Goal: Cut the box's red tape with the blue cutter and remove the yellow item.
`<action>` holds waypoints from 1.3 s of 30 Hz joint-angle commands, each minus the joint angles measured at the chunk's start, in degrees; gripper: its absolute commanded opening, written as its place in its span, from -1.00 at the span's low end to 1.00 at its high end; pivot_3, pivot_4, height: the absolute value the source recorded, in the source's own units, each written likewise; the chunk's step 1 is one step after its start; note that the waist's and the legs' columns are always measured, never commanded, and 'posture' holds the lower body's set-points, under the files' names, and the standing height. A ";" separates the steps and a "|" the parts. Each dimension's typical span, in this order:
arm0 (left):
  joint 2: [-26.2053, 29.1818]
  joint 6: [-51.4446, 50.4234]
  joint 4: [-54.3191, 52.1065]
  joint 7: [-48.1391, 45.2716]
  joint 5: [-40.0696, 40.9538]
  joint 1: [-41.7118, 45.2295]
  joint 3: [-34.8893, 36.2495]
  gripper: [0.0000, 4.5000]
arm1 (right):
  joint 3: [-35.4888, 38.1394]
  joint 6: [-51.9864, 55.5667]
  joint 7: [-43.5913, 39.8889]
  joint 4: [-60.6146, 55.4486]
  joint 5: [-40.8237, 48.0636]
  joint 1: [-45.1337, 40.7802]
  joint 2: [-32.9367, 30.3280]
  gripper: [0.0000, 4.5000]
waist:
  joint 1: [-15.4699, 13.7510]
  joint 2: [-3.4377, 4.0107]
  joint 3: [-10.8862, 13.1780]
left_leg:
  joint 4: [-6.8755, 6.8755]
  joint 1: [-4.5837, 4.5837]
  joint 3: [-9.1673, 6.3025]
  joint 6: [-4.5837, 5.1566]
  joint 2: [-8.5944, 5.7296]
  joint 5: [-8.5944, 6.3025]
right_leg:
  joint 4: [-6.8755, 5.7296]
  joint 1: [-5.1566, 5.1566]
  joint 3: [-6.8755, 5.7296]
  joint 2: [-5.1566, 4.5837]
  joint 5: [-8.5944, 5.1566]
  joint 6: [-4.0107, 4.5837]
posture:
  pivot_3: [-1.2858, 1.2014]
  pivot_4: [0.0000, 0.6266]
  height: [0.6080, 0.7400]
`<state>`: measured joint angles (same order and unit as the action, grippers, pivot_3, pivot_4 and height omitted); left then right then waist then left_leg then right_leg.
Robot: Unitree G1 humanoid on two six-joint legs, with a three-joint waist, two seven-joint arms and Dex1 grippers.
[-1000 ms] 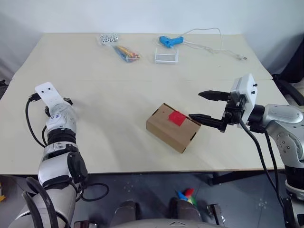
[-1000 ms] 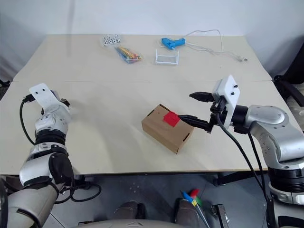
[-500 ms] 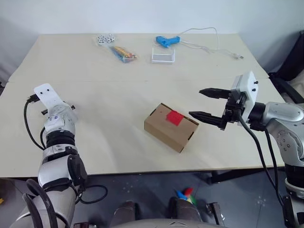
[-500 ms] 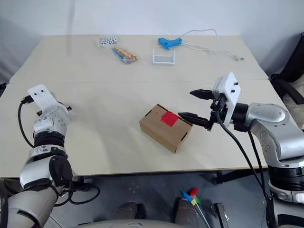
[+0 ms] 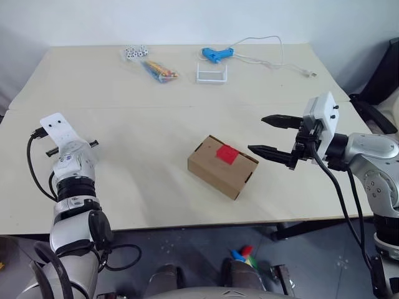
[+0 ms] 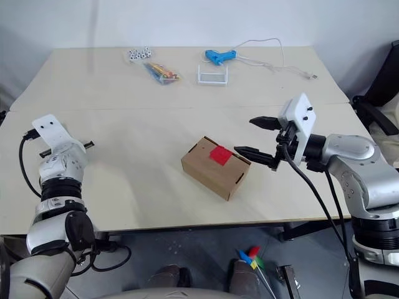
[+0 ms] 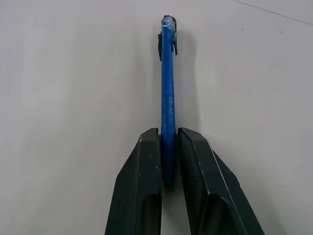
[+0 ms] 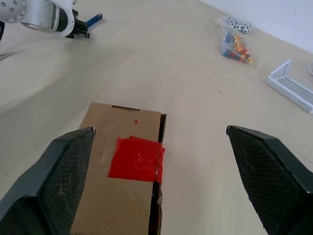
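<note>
Next, my left gripper opens, because it pinches the near end of the blue cutter (image 7: 168, 164), which stands on edge. It should then lay the cutter (image 7: 167, 88) flat and grip it again before cutting.
The brown box (image 5: 221, 166) lies mid-table with the red tape (image 5: 227, 153) across its top seam. My left gripper (image 7: 168, 134) rests low on the table at the left, shut on the blue cutter (image 7: 167, 98), which sticks out forward between the fingers. The right wrist view also catches that cutter (image 8: 94, 19) beyond the box. My right gripper (image 5: 256, 133) hovers open just right of the box, its jaws spread wide and aimed at the taped end. A yellow item just shows at the bottom-left edge of the head view.
At the far edge lie a light blue glue gun (image 5: 216, 53) with a white cord (image 5: 280, 53), a white wire tray (image 5: 212, 73), a bag of coloured sticks (image 5: 159, 69) and a small bag of white beads (image 5: 134, 52).
My left gripper's fingers have closed on the blue cutter. The right arm and the box have stayed put; the head view has shifted slightly.
</note>
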<state>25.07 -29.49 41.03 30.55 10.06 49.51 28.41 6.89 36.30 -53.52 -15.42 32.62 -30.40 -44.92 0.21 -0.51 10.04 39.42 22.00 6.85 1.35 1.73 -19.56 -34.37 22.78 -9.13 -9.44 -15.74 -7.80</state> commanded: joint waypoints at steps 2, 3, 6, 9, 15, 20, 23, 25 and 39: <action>0.23 -3.35 -1.69 0.54 0.49 -2.27 1.04 -0.69 | 0.41 -0.33 0.11 -0.61 -0.13 -1.18 -0.78 1.00 | 0.00 0.00 0.00 | 0.00 -0.01 0.00 0.00 0.00 0.00 | -0.01 0.00 0.00 0.00 0.00 0.00 | 0.03 -0.52 1.00; 0.27 -3.88 -2.24 0.47 0.51 -2.48 0.99 -0.69 | 0.39 -0.34 0.09 -0.61 -0.14 -1.17 -0.80 1.00 | -0.01 0.00 0.00 | 0.00 -0.01 0.01 0.00 0.00 0.00 | -0.01 0.00 0.01 0.00 0.00 0.00 | 0.03 -0.52 1.00; 0.71 -5.19 -3.04 -0.17 0.05 -2.67 0.26 -0.69 | 0.15 -0.35 0.08 -0.44 -0.18 -1.36 -0.69 1.00 | -0.05 0.00 0.00 | 0.00 -0.01 0.01 0.00 0.00 0.00 | -0.01 0.00 0.01 0.00 0.00 0.00 | 0.03 -0.52 1.00; 0.81 -6.19 -3.84 -0.67 -0.23 -2.77 -0.27 -0.69 | 0.11 -0.38 0.06 -0.39 -0.16 -1.39 -0.68 1.00 | -0.07 0.00 0.00 | 0.00 -0.01 0.01 0.00 0.00 0.00 | -0.02 0.00 0.01 0.00 0.00 0.00 | 0.03 -0.52 1.00; 0.15 -7.82 -7.90 -4.02 -1.10 -2.79 -3.19 -0.69 | -0.26 -0.48 0.24 -0.12 -0.36 -1.74 -0.28 1.00 | -0.25 0.00 0.00 | 0.01 -0.01 0.02 0.00 0.00 0.00 | -0.02 0.00 0.01 0.00 0.00 0.00 | 0.03 -0.52 1.00; 0.61 -11.29 -8.18 -4.50 -2.82 -1.66 -5.06 -0.08 | -0.22 -0.48 0.39 -0.19 -0.48 -1.72 -0.15 1.00 | -0.83 0.00 0.00 | 0.09 0.01 -0.02 0.00 0.00 0.00 | -0.07 0.00 0.01 -0.01 0.00 0.00 | 0.03 -0.52 1.00; 0.85 -12.59 -8.56 -5.13 -4.02 -1.24 -6.47 0.33 | -0.11 -0.42 0.51 -0.34 -0.45 -1.57 -0.20 1.00 | -1.56 0.00 0.00 | 0.16 0.02 -0.01 0.00 0.00 0.00 | -0.11 0.00 0.01 -0.01 0.00 0.00 | 0.03 -0.52 1.00; 0.91 -12.96 -9.05 -5.67 -4.80 -1.26 -7.26 0.59 | -0.08 -0.42 0.58 -0.44 -0.44 -1.46 -0.22 1.00 | -1.78 0.00 0.00 | 0.23 0.06 -0.03 0.00 0.00 0.00 | -0.12 0.00 0.01 -0.01 0.00 0.00 | 0.03 -0.52 1.00; -0.68 -8.66 -7.05 -7.78 -4.07 -2.30 -3.77 0.99 | -0.33 -0.63 0.59 -0.17 -0.60 -1.58 -0.08 1.00 | -1.79 -0.01 0.00 | 0.34 0.12 -0.09 0.00 0.00 0.00 | -0.17 -0.01 -0.01 -0.01 0.00 0.00 | 0.03 -0.52 1.00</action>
<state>24.95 -39.56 32.75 24.12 5.28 47.91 24.62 6.07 36.29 -53.04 -15.09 31.99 -31.35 -44.88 -1.58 -0.52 10.04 39.77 22.13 6.76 1.35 1.73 -19.56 -34.54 22.78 -9.14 -9.45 -15.75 -7.80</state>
